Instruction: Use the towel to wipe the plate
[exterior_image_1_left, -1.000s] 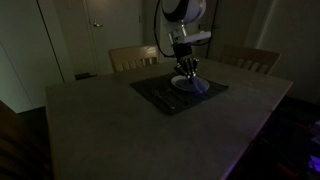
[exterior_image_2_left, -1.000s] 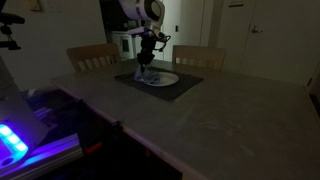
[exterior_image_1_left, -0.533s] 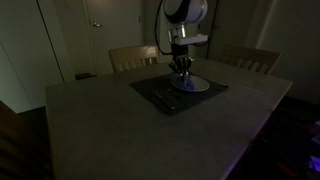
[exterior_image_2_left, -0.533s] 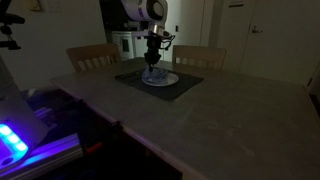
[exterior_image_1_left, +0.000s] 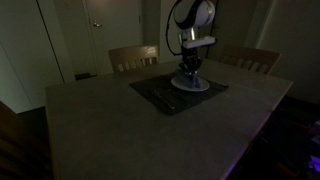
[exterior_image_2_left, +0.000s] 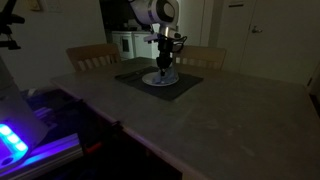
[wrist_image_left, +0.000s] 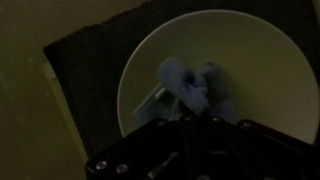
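The towel is near the plate's rim (exterior_image_2_left: 177, 77) away from the cutlery, so my gripper needs to sweep it back across the plate (exterior_image_2_left: 148, 79) toward the cutlery.
A white plate (wrist_image_left: 250, 50) lies on a dark placemat (wrist_image_left: 85, 55) at the far side of the table; it shows in both exterior views (exterior_image_1_left: 198, 86) (exterior_image_2_left: 152, 80). A blue towel (wrist_image_left: 190, 85) is bunched on the plate's left part in the wrist view. My gripper (wrist_image_left: 192, 112) points straight down over the plate (exterior_image_1_left: 188, 73) (exterior_image_2_left: 164, 72), shut on the towel and pressing it onto the plate. The fingertips are hidden by the towel.
The placemat (exterior_image_1_left: 160, 95) sits on a large grey table (exterior_image_1_left: 110, 125). Two wooden chairs (exterior_image_1_left: 133, 57) (exterior_image_1_left: 250, 60) stand behind the table. A device with blue lights (exterior_image_2_left: 15, 140) is near the table's front corner. The room is dark.
My gripper has slid the towel across the plate, towards the right in the exterior views. The plate and placemat have not moved.
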